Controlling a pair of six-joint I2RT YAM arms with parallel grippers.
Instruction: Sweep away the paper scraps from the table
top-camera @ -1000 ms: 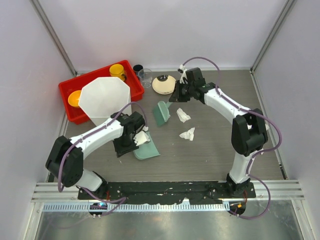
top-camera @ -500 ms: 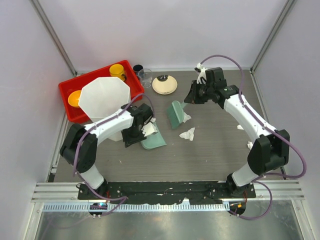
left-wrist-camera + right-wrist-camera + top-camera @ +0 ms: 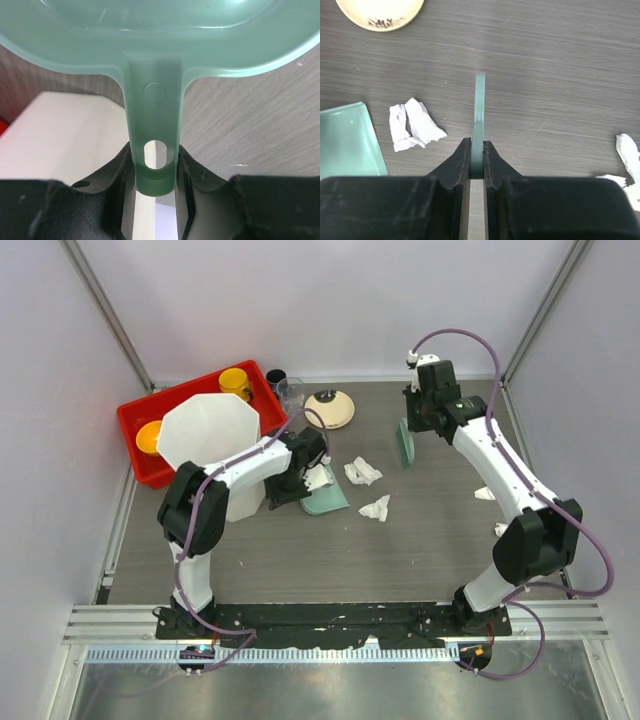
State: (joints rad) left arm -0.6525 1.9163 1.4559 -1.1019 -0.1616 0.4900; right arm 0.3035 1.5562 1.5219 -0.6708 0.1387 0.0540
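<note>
The mid-table paper scraps are just outside the dustpan, on the brush's side, so my right gripper should move the brush left and sweep them into the dustpan.
Two white paper scraps lie mid-table; the first shows as a paper scrap left of my right fingers. Two smaller scraps lie by the right arm. My left gripper is shut on the handle of a pale green dustpan, which rests flat and empty. My right gripper is shut on a thin green brush, held edge-on, right of the scraps.
A white octagonal bin stands beside the left arm. Behind it is a red tray with yellow cups. A cream plate, a dark cup and a clear glass stand at the back. Pale walls enclose the table.
The left gripper carried the dustpan up and right, close to the scraps. The right gripper swung the brush from left of the scraps to their right, toward the back.
</note>
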